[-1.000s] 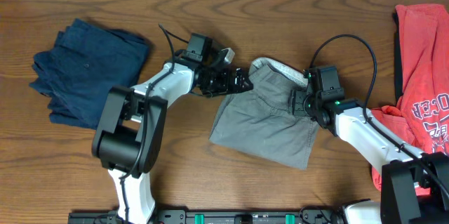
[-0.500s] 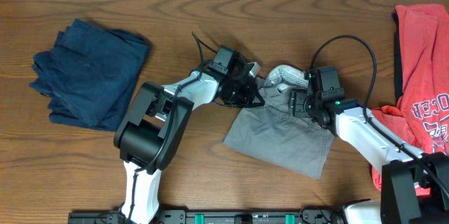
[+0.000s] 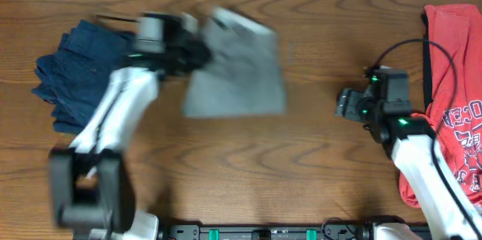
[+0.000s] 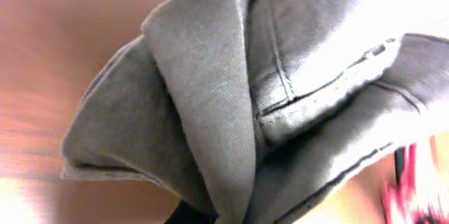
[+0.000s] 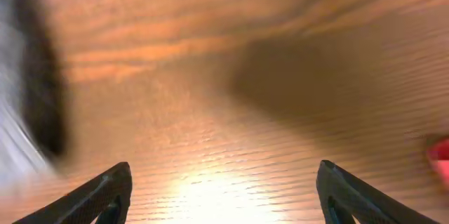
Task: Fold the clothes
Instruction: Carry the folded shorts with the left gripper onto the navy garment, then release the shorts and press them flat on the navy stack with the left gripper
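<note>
The folded grey shorts (image 3: 239,71) are free of my right gripper. My left gripper keeps moving toward the folded navy garment (image 3: 81,76) and will let them go on top.
The grey shorts (image 3: 237,74) hang motion-blurred over the table's back middle, with my left gripper (image 3: 197,55) shut on their left edge. In the left wrist view the bunched grey shorts (image 4: 210,97) fill the frame and hide the jaws. My right gripper (image 3: 340,105) stands open over bare wood at centre right, apart from the shorts. Nothing lies between its fingers (image 5: 105,196) in the right wrist view. A folded navy garment (image 3: 90,74) lies at the far left. A red garment (image 3: 452,82) lies unfolded at the right edge.
The wooden table (image 3: 301,172) carries the navy garment to the left of the left arm and the red garment just right of the right arm. A black rail (image 3: 263,232) runs along the front edge.
The left arm has swung left and back, carrying the grey shorts from the centre toward the navy garment. The right gripper let go of the shorts, opened wider and drew back to the right.
</note>
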Controlling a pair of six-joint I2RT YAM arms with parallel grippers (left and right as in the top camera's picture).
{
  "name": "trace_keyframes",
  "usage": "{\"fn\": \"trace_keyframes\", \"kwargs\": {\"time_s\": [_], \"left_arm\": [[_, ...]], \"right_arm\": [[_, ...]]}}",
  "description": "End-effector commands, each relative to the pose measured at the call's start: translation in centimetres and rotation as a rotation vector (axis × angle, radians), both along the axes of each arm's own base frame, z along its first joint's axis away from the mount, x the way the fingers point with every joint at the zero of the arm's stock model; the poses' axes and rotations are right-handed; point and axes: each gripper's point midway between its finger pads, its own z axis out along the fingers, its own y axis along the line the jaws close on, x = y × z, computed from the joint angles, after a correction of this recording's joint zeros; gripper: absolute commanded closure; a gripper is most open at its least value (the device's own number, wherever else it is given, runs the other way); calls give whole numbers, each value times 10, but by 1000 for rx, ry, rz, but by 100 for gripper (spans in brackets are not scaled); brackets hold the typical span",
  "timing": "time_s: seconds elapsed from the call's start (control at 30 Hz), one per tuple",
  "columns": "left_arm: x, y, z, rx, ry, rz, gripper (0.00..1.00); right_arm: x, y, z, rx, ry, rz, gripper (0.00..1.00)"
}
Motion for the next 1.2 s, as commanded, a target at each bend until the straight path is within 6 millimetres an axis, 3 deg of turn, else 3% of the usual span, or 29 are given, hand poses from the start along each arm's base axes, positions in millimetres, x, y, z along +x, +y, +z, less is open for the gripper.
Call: {"fn": "trace_keyframes", "kwargs": {"time_s": [0.0,0.13,0.23,0.43,0.6,0.73,0.8,0.83,0.87,1.0,1.17], "left_arm": [[7,81,60,78,-155,242,94],[2,171,84,163,-224,488,94],[-6,219,72,177,-188,596,93],[-25,285,16,166,-21,736,94],[-43,324,-11,146,55,833,94],[-56,345,-20,137,82,888,91],[-63,349,-26,130,109,901,49],[-66,350,-28,127,122,907,20],[-70,350,-30,123,137,912,2],[-69,349,-24,70,115,907,2],[-47,326,23,-72,-56,794,2]], "right_arm": [[0,-7,15,-16,-36,-2,17],[-4,-6,13,-13,-18,1,17],[-5,-6,11,-13,-10,1,17],[-9,-6,9,-13,7,1,17],[-14,-6,5,-15,35,1,17],[-14,-6,5,-14,34,1,17],[-14,-6,5,-14,36,2,17],[-15,-6,4,-15,37,1,16],[-15,-6,4,-14,37,1,16],[-15,-6,4,-15,41,1,16],[-17,-6,2,-22,46,11,16]]}}
